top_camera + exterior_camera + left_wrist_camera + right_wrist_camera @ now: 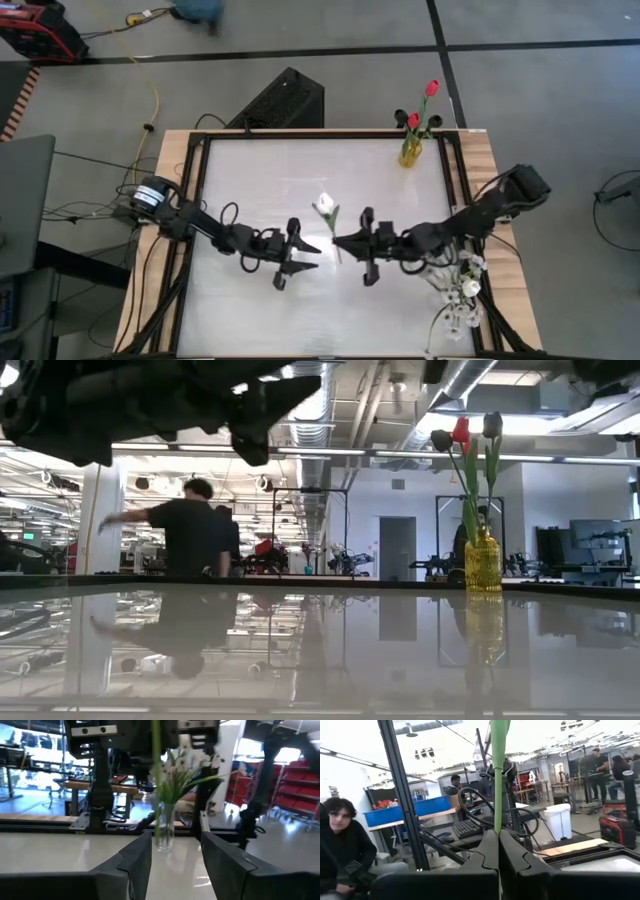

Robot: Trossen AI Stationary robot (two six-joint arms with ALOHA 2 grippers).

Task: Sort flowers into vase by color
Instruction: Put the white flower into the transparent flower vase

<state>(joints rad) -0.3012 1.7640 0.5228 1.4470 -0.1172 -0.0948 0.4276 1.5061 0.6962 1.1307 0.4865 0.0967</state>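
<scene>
The tulip's stem (pixel 498 824) is pinched in my right gripper well below its leaf. My left gripper should hold the stem while my right gripper takes a new grip closer to the leaf (pixel 498 776).
My right gripper (pixel 338 241) is over the middle of the table, shut on a white tulip (pixel 325 208). The tulip's green stem (pixel 498 780) runs up between the fingers. My left gripper (pixel 313 255) is open and faces it from the table's left, a short gap away. In the left wrist view, the stem (pixel 156 780) hangs beyond my open fingers (pixel 175 855). A yellow vase (pixel 410 152) at the far edge holds red tulips (pixel 460 430) and dark ones. A clear vase of white flowers (pixel 165 820) stands at the right side. My right gripper pinches the tulip's green stem (pixel 497 822) between its two fingers. They come level from the table's right and lie across the stem. The flower is lifted clear of the table. Its stem is roughly upright, with the white head (pixel 325 208) above toward the far side and a length hanging below.
The yellow vase (pixel 482 560) stands near the far right corner. The clear vase with white blossoms (pixel 466 290) stands by the right edge under my right arm. The glossy tabletop (pixel 260 190) lies bare left of the grippers. People show in the room beyond.
</scene>
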